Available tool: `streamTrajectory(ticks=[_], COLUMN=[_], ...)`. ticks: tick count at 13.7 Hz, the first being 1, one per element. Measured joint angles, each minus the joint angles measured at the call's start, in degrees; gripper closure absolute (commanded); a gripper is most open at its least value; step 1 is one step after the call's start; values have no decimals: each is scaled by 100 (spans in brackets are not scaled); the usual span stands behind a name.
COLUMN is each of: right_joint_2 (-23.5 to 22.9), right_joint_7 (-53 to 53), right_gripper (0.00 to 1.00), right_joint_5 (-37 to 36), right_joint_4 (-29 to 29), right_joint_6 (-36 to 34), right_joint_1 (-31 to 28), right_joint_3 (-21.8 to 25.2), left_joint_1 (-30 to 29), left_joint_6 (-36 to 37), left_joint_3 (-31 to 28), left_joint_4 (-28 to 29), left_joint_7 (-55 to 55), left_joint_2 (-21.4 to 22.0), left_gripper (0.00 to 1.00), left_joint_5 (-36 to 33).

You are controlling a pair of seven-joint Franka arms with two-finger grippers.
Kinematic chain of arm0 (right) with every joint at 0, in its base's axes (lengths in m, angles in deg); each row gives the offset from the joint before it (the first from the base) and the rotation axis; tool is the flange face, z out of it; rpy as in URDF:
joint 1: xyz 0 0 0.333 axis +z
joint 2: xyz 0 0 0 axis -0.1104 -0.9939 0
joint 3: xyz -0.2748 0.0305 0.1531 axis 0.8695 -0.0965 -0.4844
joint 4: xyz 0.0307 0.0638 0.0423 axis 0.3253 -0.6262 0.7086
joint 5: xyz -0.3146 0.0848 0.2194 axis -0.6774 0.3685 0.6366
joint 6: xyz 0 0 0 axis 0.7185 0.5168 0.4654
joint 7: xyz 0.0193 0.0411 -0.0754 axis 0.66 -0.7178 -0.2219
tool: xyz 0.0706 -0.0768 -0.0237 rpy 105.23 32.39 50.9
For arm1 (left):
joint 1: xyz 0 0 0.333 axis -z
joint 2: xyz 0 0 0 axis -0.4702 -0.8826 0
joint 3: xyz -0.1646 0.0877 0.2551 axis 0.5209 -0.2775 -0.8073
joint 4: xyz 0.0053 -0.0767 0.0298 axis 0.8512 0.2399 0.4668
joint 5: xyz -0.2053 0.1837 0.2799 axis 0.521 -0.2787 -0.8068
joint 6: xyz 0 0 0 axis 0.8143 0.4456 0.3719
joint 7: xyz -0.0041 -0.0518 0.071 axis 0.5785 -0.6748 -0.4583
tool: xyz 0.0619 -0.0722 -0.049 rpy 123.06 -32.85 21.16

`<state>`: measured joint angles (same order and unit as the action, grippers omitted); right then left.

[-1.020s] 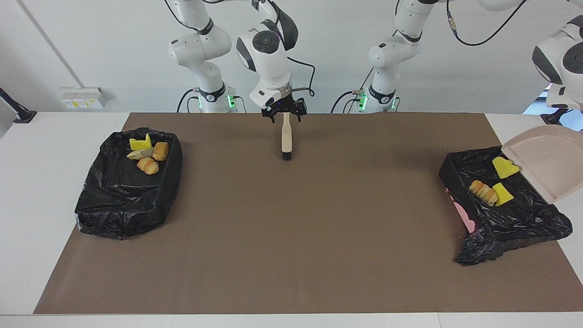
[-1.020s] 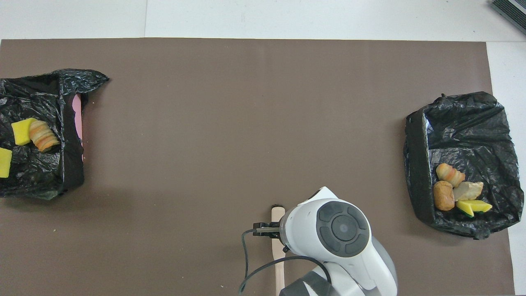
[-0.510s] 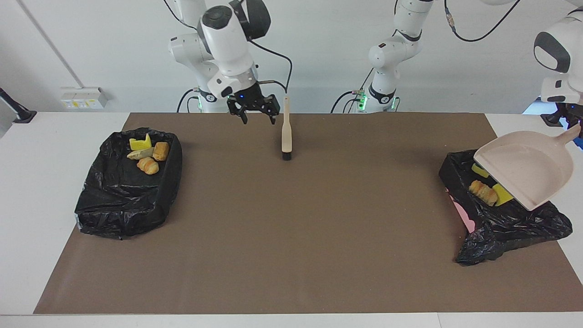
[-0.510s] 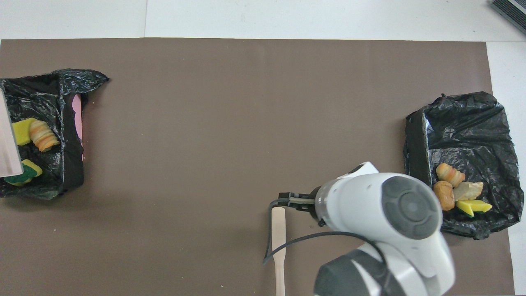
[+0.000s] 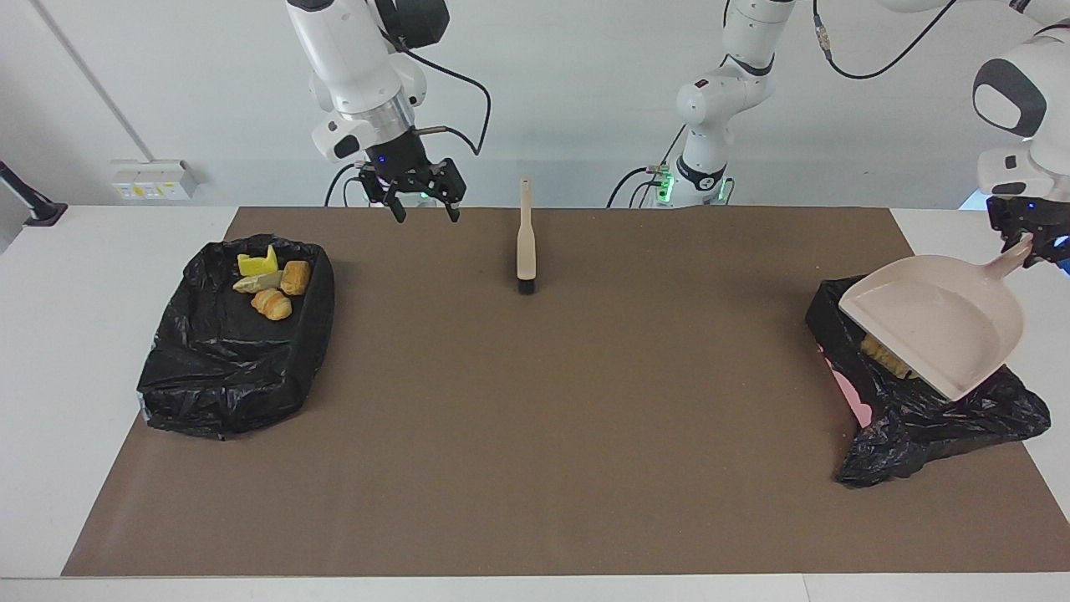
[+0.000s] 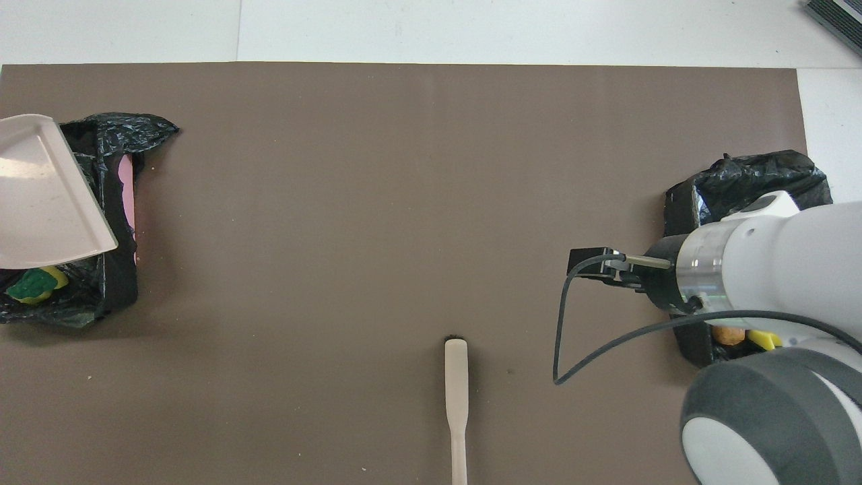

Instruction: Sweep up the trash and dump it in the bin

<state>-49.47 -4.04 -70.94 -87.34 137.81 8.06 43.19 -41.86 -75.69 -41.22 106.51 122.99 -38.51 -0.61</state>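
Note:
The beige dustpan (image 5: 940, 319) is empty and the brown mat (image 6: 453, 214) beyond the brush is clear, so the robot's left gripper should go on carrying the dustpan there until it lies flat, then let go.
The beige brush (image 5: 526, 251) lies on the brown mat (image 5: 535, 435), bristle end pointing away from the robots, also seen from above as the brush (image 6: 456, 397). My right gripper (image 5: 424, 209) hangs open and empty over the mat between the brush and the bin (image 5: 234, 359) at the right arm's end. That bin holds trash (image 5: 272, 288): yellow sponge pieces and bread-like lumps. My left gripper (image 5: 1030, 242) is shut on the handle of the beige dustpan (image 5: 936, 322), held over the other bin (image 5: 919, 410). The pan hides most of that bin's trash (image 6: 30, 286).
Both bins are lined with crumpled black bags; the one at the left arm's end shows a pink wall (image 6: 126, 195). In the overhead view my right arm (image 6: 761, 269) covers much of its bin (image 6: 741, 178). White table borders the mat.
My right gripper has risen from the brush handle and swung toward its own end, leaving the brush where it lay. The left gripper has brought the dustpan over its bin, covering the trash.

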Motion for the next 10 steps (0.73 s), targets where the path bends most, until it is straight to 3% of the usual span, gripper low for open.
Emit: streamTrajectory(ticks=[4, 8, 10], right_joint_2=[-15, -108, -166], right_joint_7=[-63, -593, -1280], right_gripper=[0, 0, 0], right_joint_5=[-336, -678, -704], right_joint_4=[131, 371, 428], right_joint_6=[-36, -302, -350], right_joint_1=[-355, -664, -619], right_joint_3=[14, 67, 559], left_joint_1=[970, 2262, 2753], left_joint_6=[-212, -913, -1229], left_joint_3=[11, 19, 21], left_joint_4=[386, 436, 416], left_joint_7=[-2214, -4527, -5418], left_joint_2=[-103, -552, -720], left_gripper=[100, 100, 100], left_joint_5=[419, 647, 872])
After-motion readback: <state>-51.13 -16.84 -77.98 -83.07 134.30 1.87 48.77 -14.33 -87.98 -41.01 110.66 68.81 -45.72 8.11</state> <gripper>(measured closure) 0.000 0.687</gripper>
